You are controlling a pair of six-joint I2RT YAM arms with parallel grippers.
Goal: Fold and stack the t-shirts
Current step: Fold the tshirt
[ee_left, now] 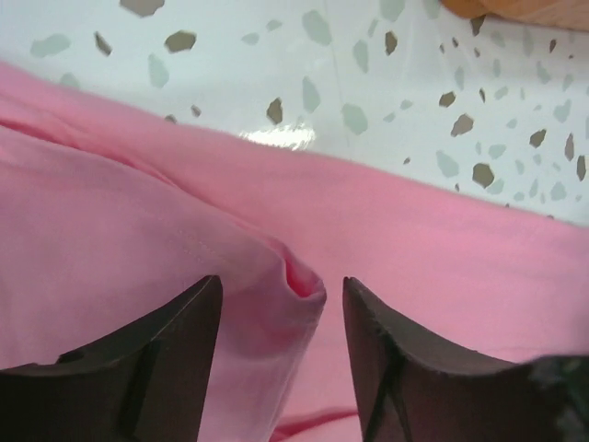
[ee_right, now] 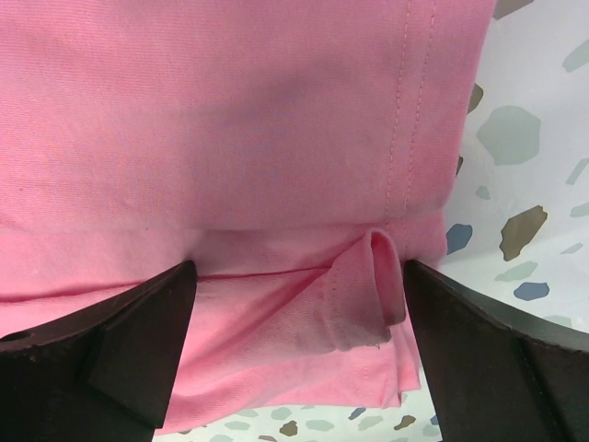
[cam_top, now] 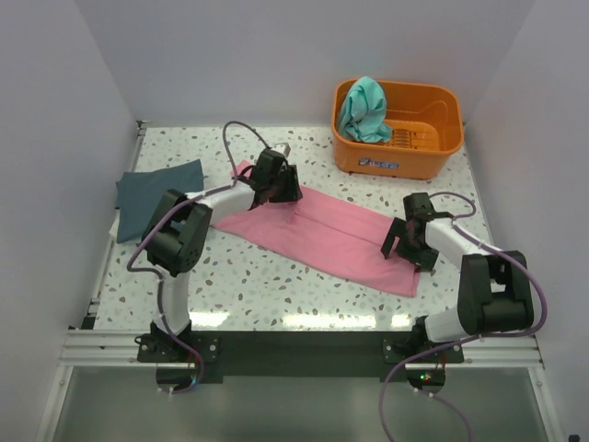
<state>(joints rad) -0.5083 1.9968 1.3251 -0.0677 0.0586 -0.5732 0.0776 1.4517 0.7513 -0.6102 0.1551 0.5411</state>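
Observation:
The pink t-shirt's folded strip [cam_top: 327, 237] lies crosswise, so the robot's left gripper and right gripper should turn it lengthwise toward the robot before they fold up its near end [cam_top: 402, 282].
The pink t-shirt [cam_top: 327, 235] lies as a long folded strip across the table, from back left to front right. My left gripper [cam_top: 276, 187] sits over its back left end, jaws open, with a raised pink fold [ee_left: 276, 285] between the fingers. My right gripper [cam_top: 405, 245] sits over its front right end, jaws open, with a bunched hem fold [ee_right: 368, 295] between the fingers. The dark slate blue-grey t-shirt [cam_top: 155, 195] lies folded at the table's left edge. The teal green t-shirt [cam_top: 365, 109] hangs crumpled over the rim of the orange basket.
The orange plastic basket [cam_top: 414, 138] stands at the back right. The speckled table [cam_top: 276, 285] has white walls on three sides. Purple cables loop from both arms.

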